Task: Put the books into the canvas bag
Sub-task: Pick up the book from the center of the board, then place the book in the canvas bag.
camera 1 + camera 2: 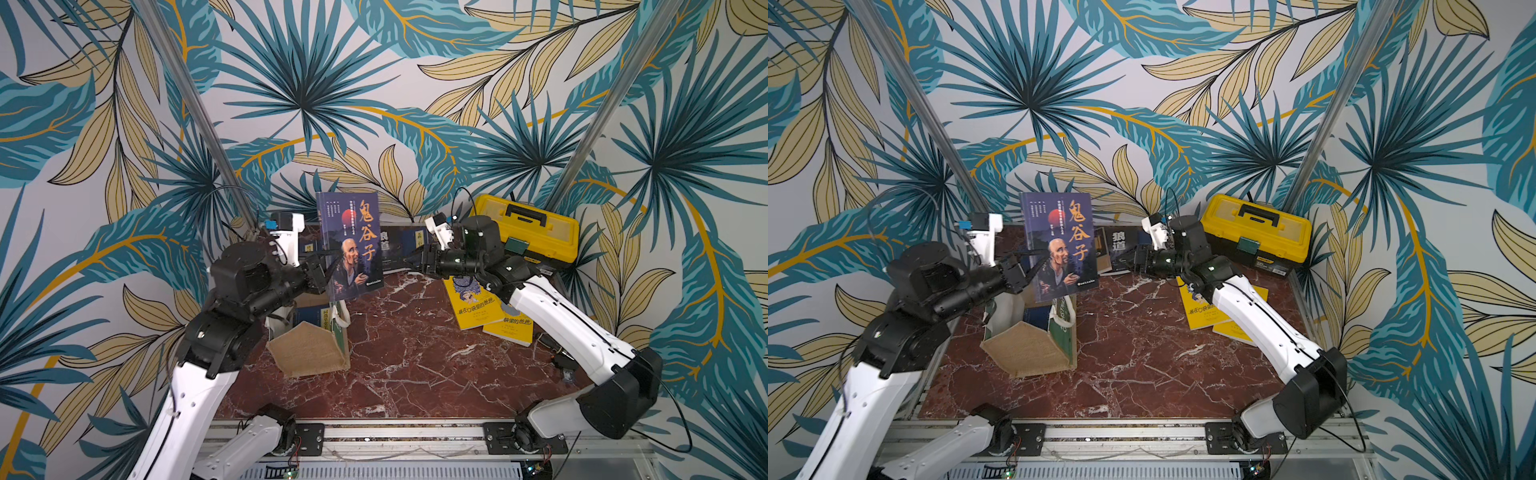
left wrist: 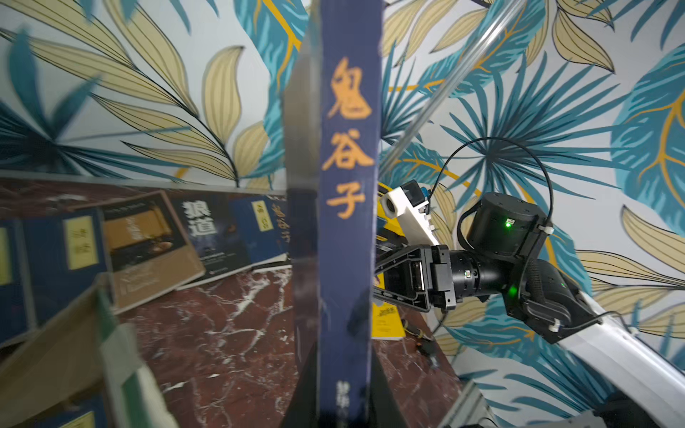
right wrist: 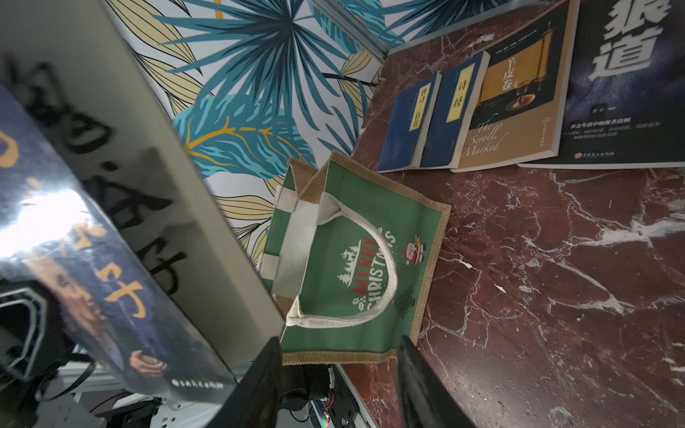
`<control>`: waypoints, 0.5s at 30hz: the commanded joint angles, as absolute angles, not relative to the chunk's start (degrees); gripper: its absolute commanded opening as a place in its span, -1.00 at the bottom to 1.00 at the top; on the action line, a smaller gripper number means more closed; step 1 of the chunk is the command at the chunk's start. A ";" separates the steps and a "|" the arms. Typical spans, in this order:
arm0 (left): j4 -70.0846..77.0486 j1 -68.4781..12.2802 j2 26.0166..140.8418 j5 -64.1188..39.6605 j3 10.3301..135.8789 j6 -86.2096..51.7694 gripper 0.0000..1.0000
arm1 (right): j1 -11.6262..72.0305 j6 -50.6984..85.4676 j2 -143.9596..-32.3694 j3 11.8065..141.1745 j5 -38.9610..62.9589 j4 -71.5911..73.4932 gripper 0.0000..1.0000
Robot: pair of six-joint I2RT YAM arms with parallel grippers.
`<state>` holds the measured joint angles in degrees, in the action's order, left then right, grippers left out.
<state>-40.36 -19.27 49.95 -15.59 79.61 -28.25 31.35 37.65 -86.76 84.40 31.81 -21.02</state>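
Note:
The navy book [image 1: 1076,248] hangs past the bag's green side, so my left gripper should swing it back over the bag's opening [image 1: 1036,314] while my right gripper steadies that green side.
A navy book [image 1: 351,245] [image 1: 1059,245] with orange title characters and a bald man's portrait hangs upright above the canvas bag [image 1: 309,353] [image 1: 1030,349]. My left gripper [image 1: 322,266] [image 2: 341,389] is shut on its spine edge [image 2: 348,185]. The tan bag stands open at the table's left, its green printed side [image 3: 356,266] facing right. Another navy book [image 1: 316,318] shows inside it. Just right of the held book, my right gripper [image 1: 409,259] [image 3: 339,344] is open and holds nothing. More books [image 3: 456,111] lie along the back edge. Two yellow ones [image 1: 473,307] lie at the right.
A yellow-and-black toolbox [image 1: 528,228] [image 1: 1254,232] sits at the back right corner. The right arm reaches over the yellow books. Red marble table [image 1: 415,365] is walled by leaf-patterned panels on three sides, with metal posts at the back corners.

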 commanded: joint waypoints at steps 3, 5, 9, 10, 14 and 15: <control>-50.31 -19.01 41.89 7.56 82.09 -18.54 -1.00 | 39.15 32.96 -97.28 95.33 23.50 -32.44 0.05; -50.45 -19.06 38.83 11.22 80.97 -17.37 -1.00 | 41.57 32.70 -101.25 99.82 22.07 -34.10 0.07; -50.45 -18.98 34.30 16.26 79.41 -15.64 -1.00 | 45.70 29.92 -109.40 111.65 18.88 -39.67 0.14; -50.45 -19.05 33.74 16.71 79.20 -15.16 -1.00 | 47.84 29.63 -111.36 114.23 18.39 -40.87 0.15; -50.54 -19.04 33.69 16.09 78.93 -14.58 -1.00 | 50.00 28.50 -117.68 122.24 16.55 -45.87 0.15; -50.52 -19.07 34.17 15.52 78.84 -14.59 -1.00 | 50.44 28.23 -118.77 123.78 15.82 -47.05 0.15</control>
